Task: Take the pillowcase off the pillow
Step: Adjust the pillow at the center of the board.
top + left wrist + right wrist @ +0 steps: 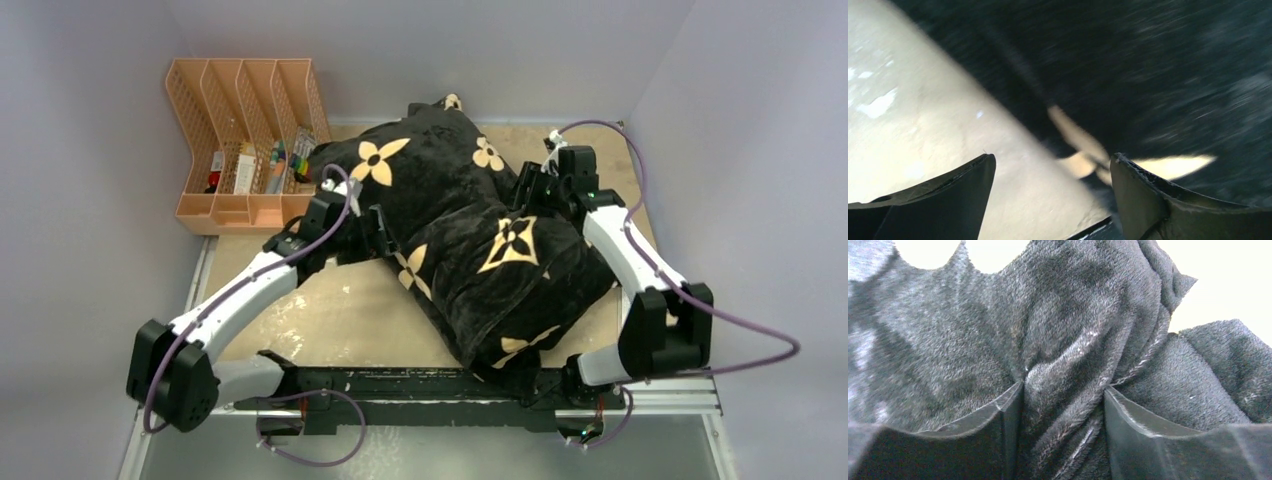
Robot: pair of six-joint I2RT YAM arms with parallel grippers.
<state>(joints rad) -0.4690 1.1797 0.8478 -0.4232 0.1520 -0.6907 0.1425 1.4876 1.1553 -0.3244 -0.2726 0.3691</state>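
I can see my right gripper pinching a bunched fold [1065,372] of the pillowcase over the hidden pillow. I should let go of the fold and pull the pillowcase's edge open beside the star motif [510,243].
The pillowcase [470,230], black plush with tan flower and star motifs, lies as a bulky mound slanting across the table. The pillow is hidden inside it; no white shows. My left gripper [375,225] sits at the cover's left edge. In the left wrist view it [1053,157] is open over bare tabletop, with the blurred pillowcase [1148,65] just beyond its right finger. My right gripper [525,190] is at the cover's far right side. In the right wrist view it [1063,386] is shut on a bunched fold of the pillowcase [1073,315], which fills the gap between both fingers.
An orange slotted file organizer [245,140] with small items stands at the back left, close to the left arm. The tan table [330,310] shows bare at the front left. A black rail [420,385] runs along the near edge. Grey walls close in on three sides.
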